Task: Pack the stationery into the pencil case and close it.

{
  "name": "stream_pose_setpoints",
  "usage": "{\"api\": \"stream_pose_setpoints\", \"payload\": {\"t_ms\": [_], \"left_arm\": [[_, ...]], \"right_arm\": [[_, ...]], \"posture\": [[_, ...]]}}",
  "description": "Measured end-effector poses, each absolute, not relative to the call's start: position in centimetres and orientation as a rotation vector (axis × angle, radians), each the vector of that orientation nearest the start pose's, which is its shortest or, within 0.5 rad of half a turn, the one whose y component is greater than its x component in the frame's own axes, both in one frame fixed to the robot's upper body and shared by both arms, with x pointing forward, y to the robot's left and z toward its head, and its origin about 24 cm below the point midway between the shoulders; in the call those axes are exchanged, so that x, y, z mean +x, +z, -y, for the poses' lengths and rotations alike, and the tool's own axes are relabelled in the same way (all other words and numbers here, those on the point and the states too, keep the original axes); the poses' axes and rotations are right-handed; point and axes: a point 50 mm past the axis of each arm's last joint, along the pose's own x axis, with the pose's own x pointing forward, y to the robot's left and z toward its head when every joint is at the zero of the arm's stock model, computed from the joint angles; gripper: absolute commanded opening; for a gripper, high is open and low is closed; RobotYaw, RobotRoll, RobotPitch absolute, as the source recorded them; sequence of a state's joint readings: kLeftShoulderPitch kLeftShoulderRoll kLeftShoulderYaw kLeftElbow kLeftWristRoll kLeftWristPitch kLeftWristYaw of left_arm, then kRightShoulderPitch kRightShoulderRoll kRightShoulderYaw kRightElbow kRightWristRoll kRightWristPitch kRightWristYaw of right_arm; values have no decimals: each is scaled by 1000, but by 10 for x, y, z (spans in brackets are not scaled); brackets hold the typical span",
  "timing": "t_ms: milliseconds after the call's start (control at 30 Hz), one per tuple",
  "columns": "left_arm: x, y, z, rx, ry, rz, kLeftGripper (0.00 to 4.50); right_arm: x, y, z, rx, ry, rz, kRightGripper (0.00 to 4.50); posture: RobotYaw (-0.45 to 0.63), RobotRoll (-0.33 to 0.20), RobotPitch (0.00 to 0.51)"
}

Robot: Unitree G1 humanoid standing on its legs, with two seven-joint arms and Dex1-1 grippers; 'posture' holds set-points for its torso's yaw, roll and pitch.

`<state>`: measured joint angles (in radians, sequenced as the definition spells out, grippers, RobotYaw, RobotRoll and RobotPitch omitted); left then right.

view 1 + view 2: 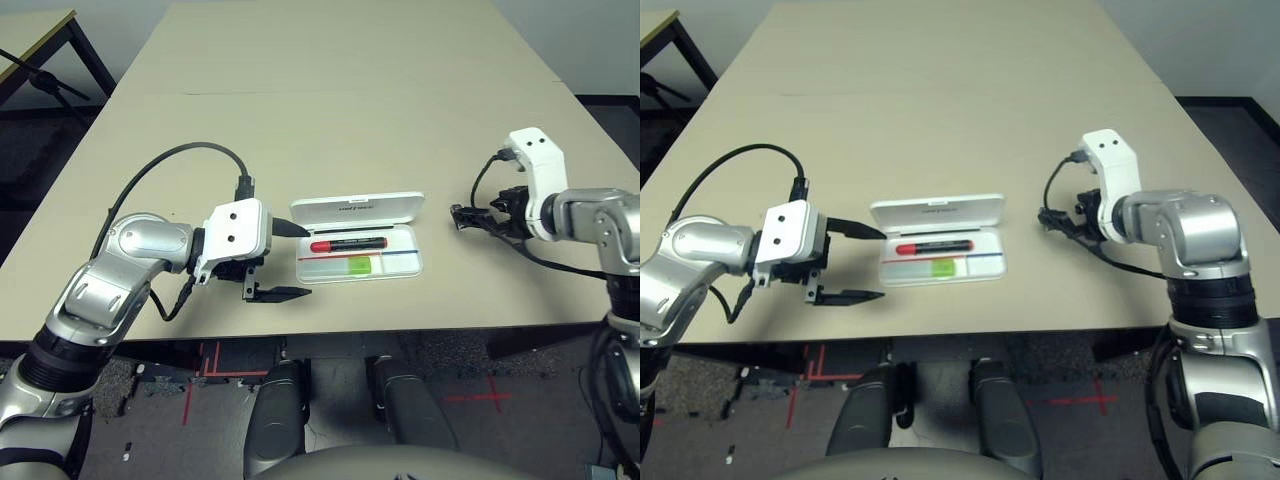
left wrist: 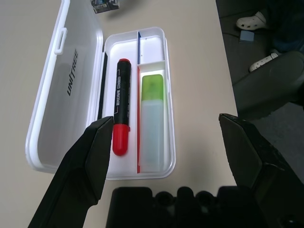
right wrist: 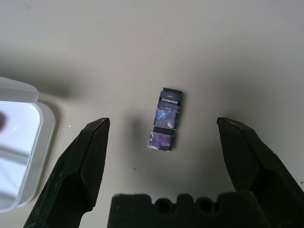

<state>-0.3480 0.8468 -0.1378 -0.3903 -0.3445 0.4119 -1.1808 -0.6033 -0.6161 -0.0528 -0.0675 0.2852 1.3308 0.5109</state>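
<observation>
The tiny piece (image 3: 166, 118) sits past the case from my left gripper, crosswise to the empty compartment (image 1: 402, 263), so next my right gripper turns it and sets it inside.
The white pencil case (image 1: 405, 268) lies open mid-table, its "UNITREE" lid (image 2: 71, 80) tipped back. Inside lie a black marker (image 2: 121, 107) with a red cap and a pale highlighter (image 2: 153, 118) with a green cap, side by side. My left gripper (image 1: 309, 261) is open at the case's left end, its fingers (image 2: 90, 152) spread wider than the tray. A tiny dark piece (image 3: 166, 118) with blue and purple print rests on the table to the right of the case. My right gripper (image 3: 162, 124) hangs open over it, one finger on each side, apart from it.
The beige table (image 1: 330, 110) stretches far back, and its front edge runs just below the case. A second table (image 1: 30, 30) stands at the far left. A person's white shoes (image 2: 254, 21) rest on the floor beyond the table's edge.
</observation>
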Motion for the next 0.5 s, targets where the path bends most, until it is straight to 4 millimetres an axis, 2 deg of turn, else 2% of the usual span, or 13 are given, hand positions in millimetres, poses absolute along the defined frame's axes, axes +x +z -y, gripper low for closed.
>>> {"api": "stream_pose_setpoints", "payload": {"t_ms": [300,500], "left_arm": [[243,172,-165,640,-1359,-154,4441],[242,174,-163,650,-1359,-142,4441]], "right_arm": [[316,131,222,-90,307,-710,4500],[321,128,217,-97,310,-698,4500]], "posture": [[-21,0,153],[-21,0,153]]}}
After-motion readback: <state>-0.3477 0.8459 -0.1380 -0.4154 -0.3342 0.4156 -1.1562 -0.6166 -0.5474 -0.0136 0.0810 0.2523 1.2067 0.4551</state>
